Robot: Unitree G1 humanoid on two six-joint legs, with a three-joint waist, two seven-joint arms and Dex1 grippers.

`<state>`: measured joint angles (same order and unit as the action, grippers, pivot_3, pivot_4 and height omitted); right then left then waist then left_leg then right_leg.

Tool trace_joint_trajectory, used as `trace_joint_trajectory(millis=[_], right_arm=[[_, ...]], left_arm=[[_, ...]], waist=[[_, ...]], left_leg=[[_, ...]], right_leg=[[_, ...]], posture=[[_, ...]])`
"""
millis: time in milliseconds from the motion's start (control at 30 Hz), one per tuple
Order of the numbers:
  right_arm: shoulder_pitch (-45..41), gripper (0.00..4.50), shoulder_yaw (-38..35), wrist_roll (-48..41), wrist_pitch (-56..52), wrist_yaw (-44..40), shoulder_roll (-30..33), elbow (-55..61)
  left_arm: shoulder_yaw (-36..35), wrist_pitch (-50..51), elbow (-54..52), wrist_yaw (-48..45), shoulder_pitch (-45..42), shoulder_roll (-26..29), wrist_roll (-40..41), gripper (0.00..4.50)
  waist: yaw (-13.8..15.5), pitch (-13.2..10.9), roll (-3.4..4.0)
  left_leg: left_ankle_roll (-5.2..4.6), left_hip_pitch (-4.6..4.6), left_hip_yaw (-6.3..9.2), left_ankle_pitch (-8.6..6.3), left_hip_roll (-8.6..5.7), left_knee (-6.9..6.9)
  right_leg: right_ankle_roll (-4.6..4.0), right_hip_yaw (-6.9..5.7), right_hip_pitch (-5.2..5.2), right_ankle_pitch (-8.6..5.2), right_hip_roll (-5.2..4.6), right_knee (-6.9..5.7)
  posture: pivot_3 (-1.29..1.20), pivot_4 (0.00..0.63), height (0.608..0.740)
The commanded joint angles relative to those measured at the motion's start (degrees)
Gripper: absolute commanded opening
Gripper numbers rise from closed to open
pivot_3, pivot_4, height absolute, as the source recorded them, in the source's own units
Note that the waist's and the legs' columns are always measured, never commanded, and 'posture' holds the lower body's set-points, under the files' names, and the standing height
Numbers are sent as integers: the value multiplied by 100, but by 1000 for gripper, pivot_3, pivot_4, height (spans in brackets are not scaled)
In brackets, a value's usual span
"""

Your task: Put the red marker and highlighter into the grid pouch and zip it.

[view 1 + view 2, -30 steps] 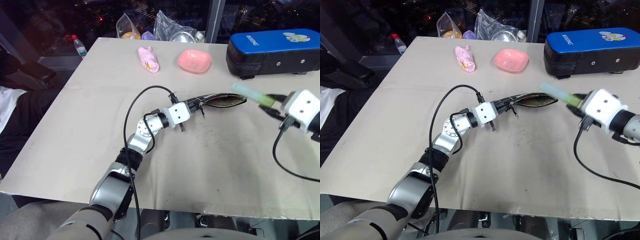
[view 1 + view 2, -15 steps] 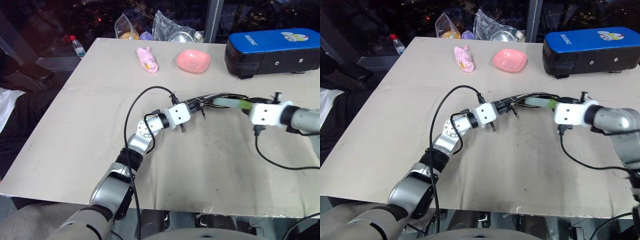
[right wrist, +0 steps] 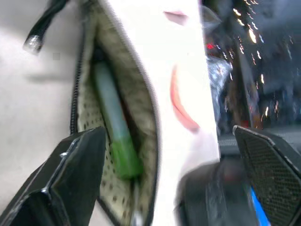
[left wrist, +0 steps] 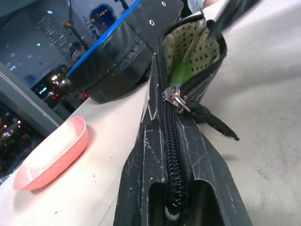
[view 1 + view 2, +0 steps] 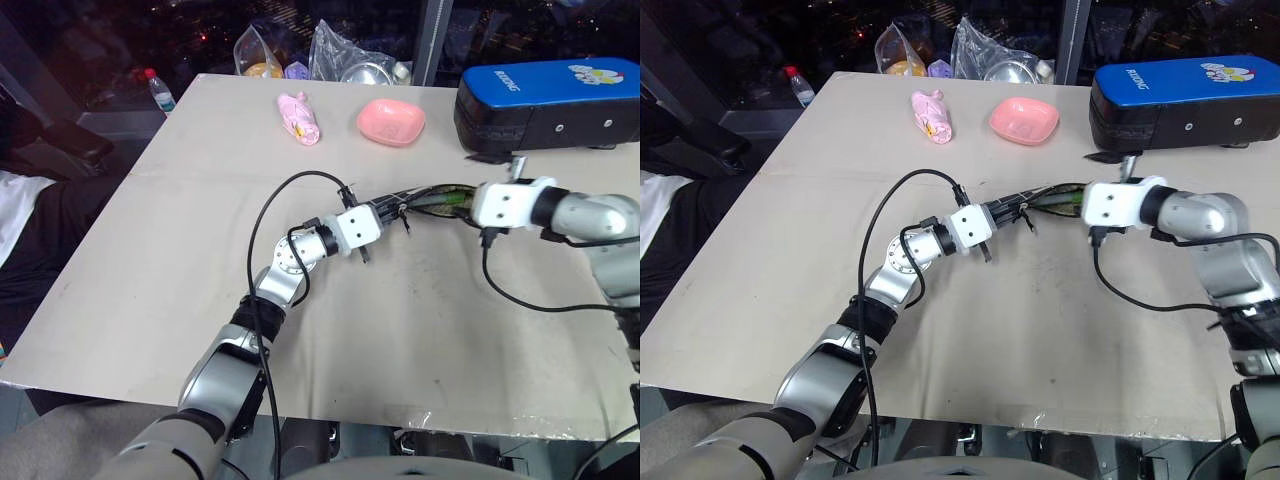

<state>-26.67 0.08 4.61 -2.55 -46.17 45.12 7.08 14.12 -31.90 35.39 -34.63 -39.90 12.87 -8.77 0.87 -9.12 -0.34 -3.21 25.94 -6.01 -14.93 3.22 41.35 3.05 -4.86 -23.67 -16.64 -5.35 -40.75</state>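
Observation:
The highlighter [image 3: 116,125] is lying inside the zipper's edges, so the pouch's gaping opening [image 5: 440,203] will close along its whole length when I pull the zipper pull.
The grid pouch [image 5: 432,200] lies mid-table with its mouth gaping and its dotted lining showing. My left gripper [image 5: 390,212] is shut on the pouch's closed end, its fingers [image 4: 146,188] clamped on either side of the zipper. The zipper pull [image 4: 175,96] with its dark cord sits partway along. The light-green highlighter [image 3: 115,129] lies inside the pouch, apart from both fingers. My right gripper [image 5: 464,198] stands at the mouth with its fingers [image 3: 70,179] spread wide and nothing between them. The red marker is hidden.
A big blue padded case [image 5: 550,100] stands at the back right, close behind the right arm. A pink dish [image 5: 391,121] and a pink toy [image 5: 298,117] lie toward the far edge. Plastic bags [image 5: 350,60] and a bottle [image 5: 160,92] sit beyond the table.
My right gripper carried the highlighter left into the pouch's mouth, then opened and let it go inside. The left gripper and the pouch kept still.

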Motion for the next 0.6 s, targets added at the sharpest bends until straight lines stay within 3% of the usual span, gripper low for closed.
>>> trace_joint_trajectory(millis=[33, 167, 300, 467, 600], right_arm=[[435, 4426, -711, -1187, -1495, 14, -232, 1272], [1320, 4426, -1044, -2435, -3424, 347, -655, 2576], [1596, 4426, -746, -2691, -4699, 1328, -1455, 3023], [1508, 4426, -357, -2663, -5411, 2465, -2690, 2838], [1278, 4426, -182, -2527, -5419, 2831, -3074, 2573]], left_arm=[[-30, -32, -147, -22, -32, -71, 160, 0], [-54, 51, -81, -146, -65, -163, 278, 0], [-19, 111, -75, -257, -58, -241, 367, 0], [-10, 272, -37, -502, -43, -310, 476, 0], [-5, 311, -38, -595, -47, -285, 477, 0]], waist=[[-4, 0, 0], [-4, 1, -2], [-16, 2, 0], [-14, 3, 0], [-13, 3, 1]], left_leg=[[0, -1, 1, 0, 0, 0], [-1, -3, 9, -1, 0, 0], [-3, -3, 14, -2, 0, 1], [-3, -2, 16, -2, -1, 0], [-3, 0, 15, -1, -2, 0]], right_leg=[[0, 0, 0, 0, 0, -1], [-1, 0, 3, 0, 0, -5], [-2, 0, 6, 1, 0, -5], [-3, 0, 4, 1, 2, -7], [-2, 1, 1, 1, 7, -6]], posture=[[0, 150, 688], [0, 150, 688], [0, 150, 688], [0, 150, 688], [0, 150, 688]])
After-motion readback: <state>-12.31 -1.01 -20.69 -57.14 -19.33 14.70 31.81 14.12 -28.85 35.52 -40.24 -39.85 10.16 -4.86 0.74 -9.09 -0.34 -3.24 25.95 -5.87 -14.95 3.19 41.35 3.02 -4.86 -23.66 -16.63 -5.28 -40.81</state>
